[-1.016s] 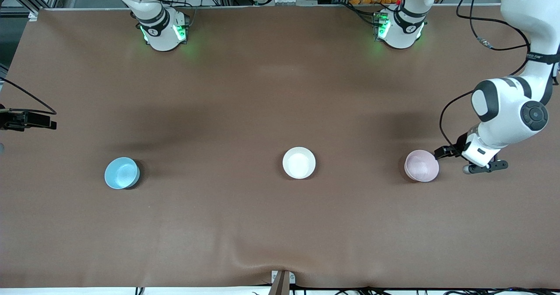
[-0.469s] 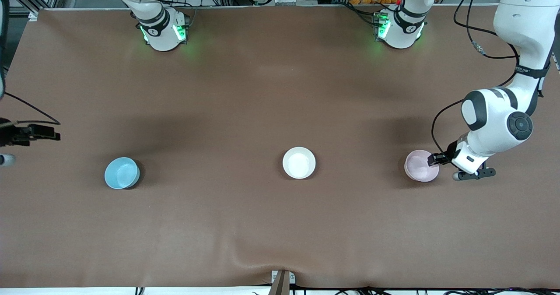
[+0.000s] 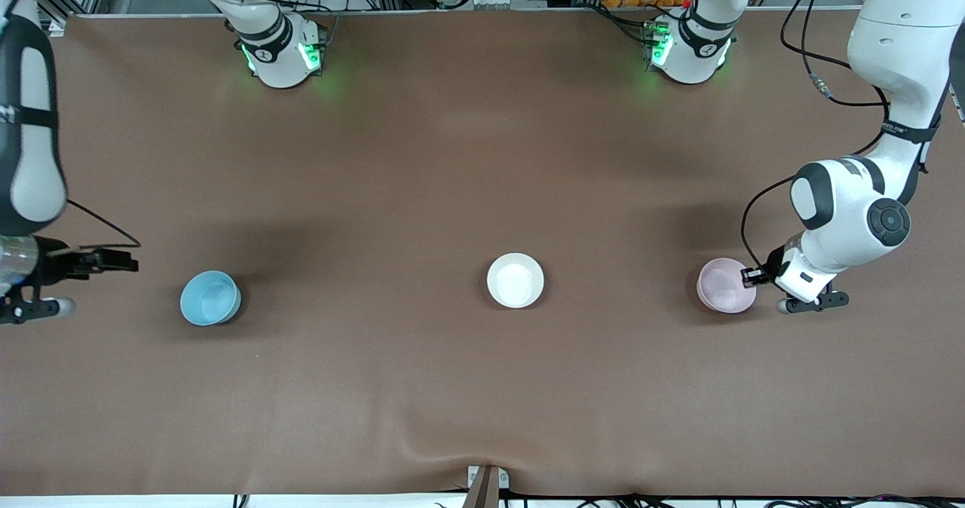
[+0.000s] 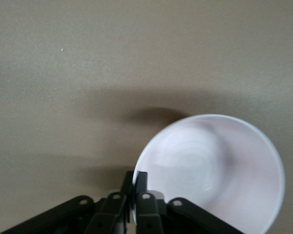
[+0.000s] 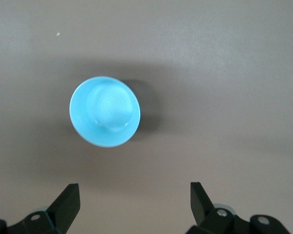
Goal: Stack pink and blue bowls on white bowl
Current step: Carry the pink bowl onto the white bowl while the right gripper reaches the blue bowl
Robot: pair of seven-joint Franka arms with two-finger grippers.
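Observation:
The blue bowl (image 3: 209, 298) should sit deep inside the pink bowl when I lower it in, because its base (image 5: 109, 106) is narrower than its rim.
The pink bowl (image 3: 726, 286) stands upright on the brown table toward the left arm's end. My left gripper (image 3: 749, 276) is shut on its rim, one finger inside and one outside; the left wrist view shows the pink bowl (image 4: 219, 170) pinched at its edge by the left gripper (image 4: 136, 185). The white bowl (image 3: 515, 280) stands at mid-table. The blue bowl (image 3: 210, 298) stands toward the right arm's end. My right gripper (image 3: 121, 264) is open and empty, above the table beside the blue bowl. The right wrist view shows the blue bowl (image 5: 105, 111) ahead of the open right gripper (image 5: 135, 201).
The brown cloth (image 3: 482, 387) covers the whole table and has a ripple at its near edge. The two arm bases (image 3: 283, 52) stand along the edge farthest from the front camera. A small bracket (image 3: 486, 481) sits at the near edge.
My left gripper moved onto the pink bowl's rim and closed on it. My right arm swung in from the table's end toward the blue bowl.

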